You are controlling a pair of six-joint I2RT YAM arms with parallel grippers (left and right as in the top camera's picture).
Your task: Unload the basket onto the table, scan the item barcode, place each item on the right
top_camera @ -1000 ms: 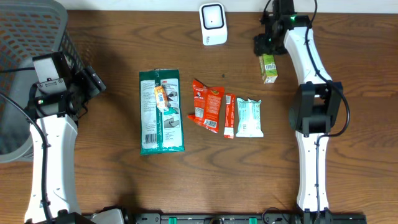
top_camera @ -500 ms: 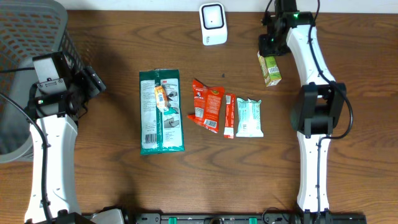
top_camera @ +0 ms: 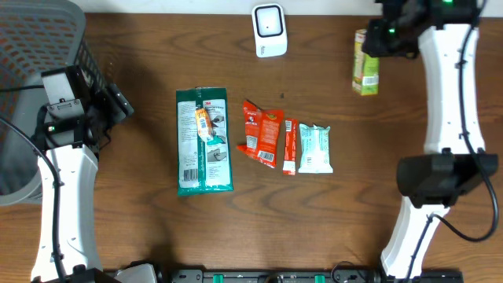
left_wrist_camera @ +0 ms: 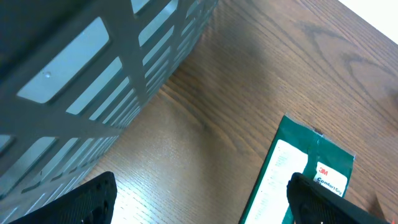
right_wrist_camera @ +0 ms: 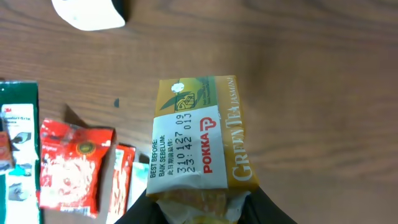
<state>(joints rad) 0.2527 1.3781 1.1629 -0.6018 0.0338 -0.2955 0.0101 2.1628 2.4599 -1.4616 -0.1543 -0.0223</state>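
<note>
My right gripper is holding the carton, its date label (top_camera: 370, 80) up and barcode hidden, so I should put it beside the pale blue pack and grip it again.
The item is a green-and-yellow Pokka green tea carton (top_camera: 365, 64) (right_wrist_camera: 199, 134), lifted off the table at the back right. My right gripper (top_camera: 384, 33) (right_wrist_camera: 199, 210) is shut on its lower end, and the printed date label faces the wrist camera. A barcode shows on the face in the overhead view. The white scanner (top_camera: 269, 30) (right_wrist_camera: 90, 14) stands at the back centre, left of the carton. My left gripper (top_camera: 118, 102) (left_wrist_camera: 202, 208) hangs open with nothing in it, over bare wood beside the basket.
A grey mesh basket (top_camera: 39, 47) (left_wrist_camera: 74, 74) fills the far left. A green 3M pack (top_camera: 203, 141) (left_wrist_camera: 311, 168), red snack packets (top_camera: 262, 132), a thin red stick (top_camera: 290, 146) and a pale blue pack (top_camera: 316, 148) lie mid-table.
The right gripper closed on the carton, raised it off the table and carried it to the right. The left arm has stayed still.
</note>
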